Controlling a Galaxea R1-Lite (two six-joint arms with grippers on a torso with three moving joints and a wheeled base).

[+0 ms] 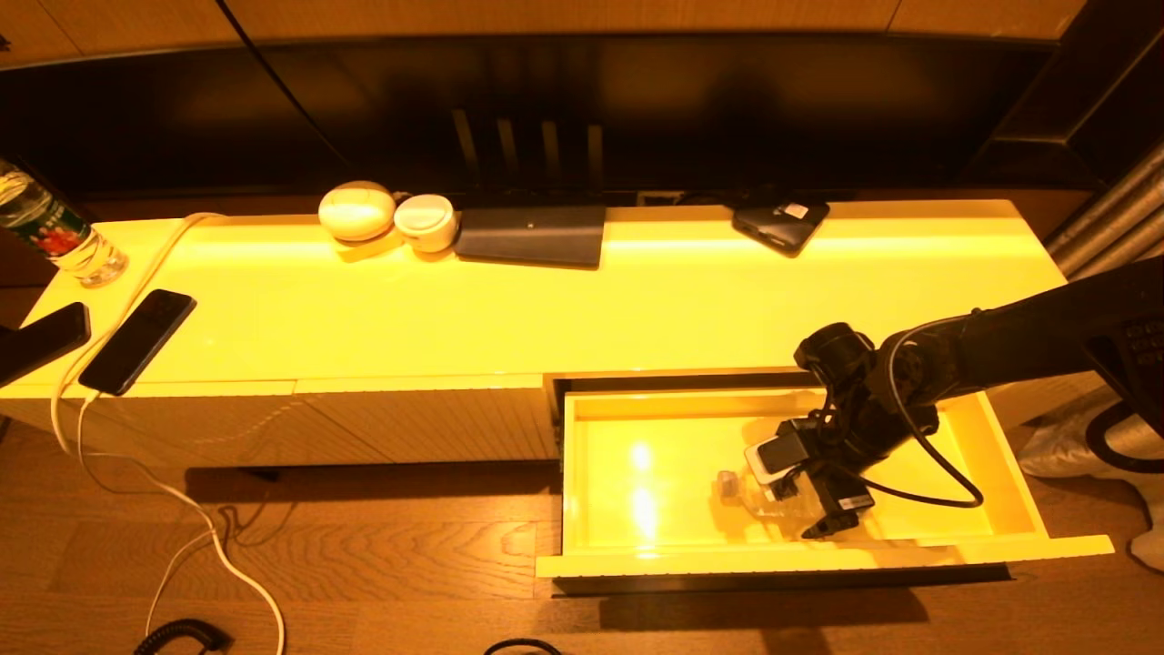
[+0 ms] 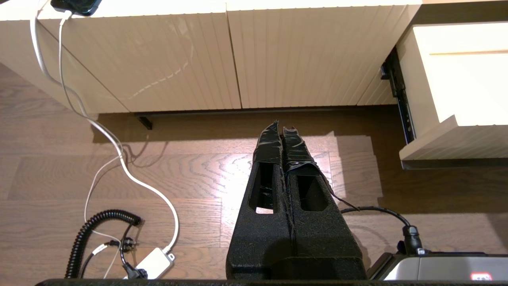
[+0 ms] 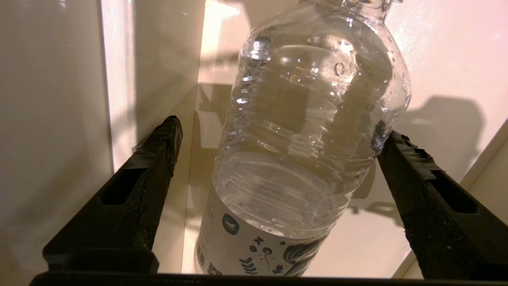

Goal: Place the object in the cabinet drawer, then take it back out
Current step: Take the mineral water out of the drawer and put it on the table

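Note:
The water [image 3: 276, 195] will pool toward the bottle's bottom when the robot lifts the clear bottle upright, since droplets and a water edge [image 3: 269, 155] show inside it.
The cabinet drawer [image 1: 818, 553] is pulled out at the right, its glossy pale inside [image 3: 436, 79] lit. The object, a small clear water bottle [image 1: 747, 491], lies on its side on the drawer floor. In the right wrist view the bottle [image 3: 309, 139] has a ribbed clear body and a white printed band near its base. My right gripper [image 1: 800, 509] is down in the drawer, open, its fingers [image 3: 151, 167] spread either side of the bottle; one fingertip is at the bottle's side, the other stands apart. My left gripper [image 2: 281, 129] hangs shut and empty over the wooden floor.
On the cabinet top [image 1: 637, 300] are a red-green labelled bottle [image 1: 55, 232], a phone [image 1: 136, 341] on a white cable, two white round items [image 1: 356, 211], a dark flat pad [image 1: 532, 235] and a black device [image 1: 780, 225]. Closed ribbed panels [image 2: 158, 59] stand left of the drawer.

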